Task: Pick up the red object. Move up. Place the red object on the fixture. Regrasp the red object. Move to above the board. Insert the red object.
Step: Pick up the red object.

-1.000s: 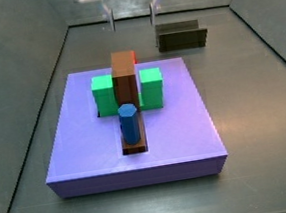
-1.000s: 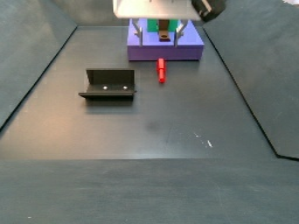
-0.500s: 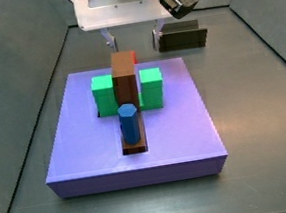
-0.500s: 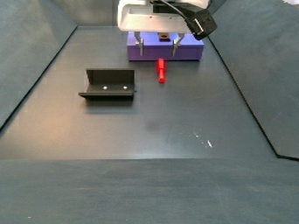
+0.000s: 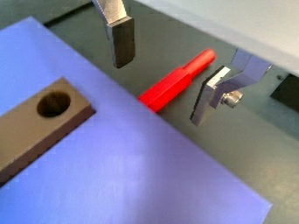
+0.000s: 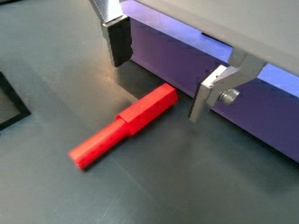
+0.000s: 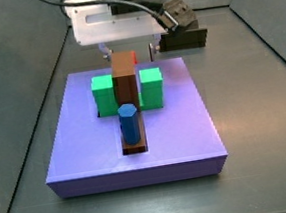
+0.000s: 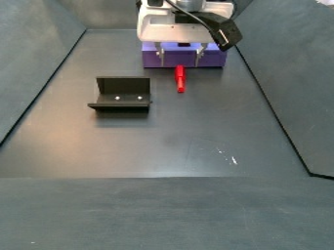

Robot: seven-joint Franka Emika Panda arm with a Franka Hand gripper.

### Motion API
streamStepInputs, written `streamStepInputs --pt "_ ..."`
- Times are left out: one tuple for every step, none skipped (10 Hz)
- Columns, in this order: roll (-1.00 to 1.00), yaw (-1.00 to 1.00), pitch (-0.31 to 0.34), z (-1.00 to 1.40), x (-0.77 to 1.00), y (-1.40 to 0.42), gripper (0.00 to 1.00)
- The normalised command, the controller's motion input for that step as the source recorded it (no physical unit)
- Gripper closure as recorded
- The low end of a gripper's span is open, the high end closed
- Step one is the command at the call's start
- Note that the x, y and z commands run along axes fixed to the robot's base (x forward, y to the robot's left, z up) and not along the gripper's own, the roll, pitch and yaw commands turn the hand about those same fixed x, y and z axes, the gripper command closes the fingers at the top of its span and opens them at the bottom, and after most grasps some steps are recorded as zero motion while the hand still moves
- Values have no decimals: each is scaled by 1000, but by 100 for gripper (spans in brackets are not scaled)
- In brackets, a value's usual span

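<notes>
My gripper will place the red object on the fixture, and its thick end [image 5: 167, 89] will stay propped up because the object narrows to a thin stem [image 5: 201, 61].
The red object [image 8: 181, 80] lies flat on the dark floor, one end against the near edge of the purple board [image 8: 212, 60]. My gripper [image 8: 178, 53] is low over that end and open. In both wrist views its silver fingers straddle the red object [image 5: 176, 80] [image 6: 122, 127] with a gap on each side; nothing is held. The gripper [image 5: 167, 68] [image 6: 162, 68] is close to the board's side wall [image 6: 233, 83]. The fixture [image 8: 120, 95] stands apart on the floor. In a side view the gripper [image 7: 134, 47] sits beyond the board [image 7: 176, 124], fingertips hidden by it.
On the board stand a green block [image 7: 104, 94], a brown bar [image 7: 125, 76] with a round hole [image 5: 51, 105] and an upright blue cylinder [image 7: 129, 123]. The fixture [image 7: 187, 38] shows partly behind the arm. Sloped dark walls [image 8: 39, 88] bound the floor.
The gripper has come down from high above the board's edge to just over the red object, still open. The red object has not moved.
</notes>
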Motion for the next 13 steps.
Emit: streamStepInputs --pt "387 114 31 -57 220 -43 0" --pt "451 131 66 0 174 -37 0" --pt "460 109 67 0 126 -100 0" --pt "354 0 14 -51 0 -203 0" --pt "254 0 0 -209 -31 -191 0" --pt "244 0 -7 -240 -17 -169 0" --pt "226 0 0 -191 0 -60 0" --pt "209 0 1 -91 69 0 0" --pt "233 0 23 -63 69 43 0" --pt "291 0 47 -43 46 63 0" --pt "316 0 30 -71 0 17 0" --pt "333 0 11 -97 0 9 0" --pt "324 0 4 -94 0 0 0"
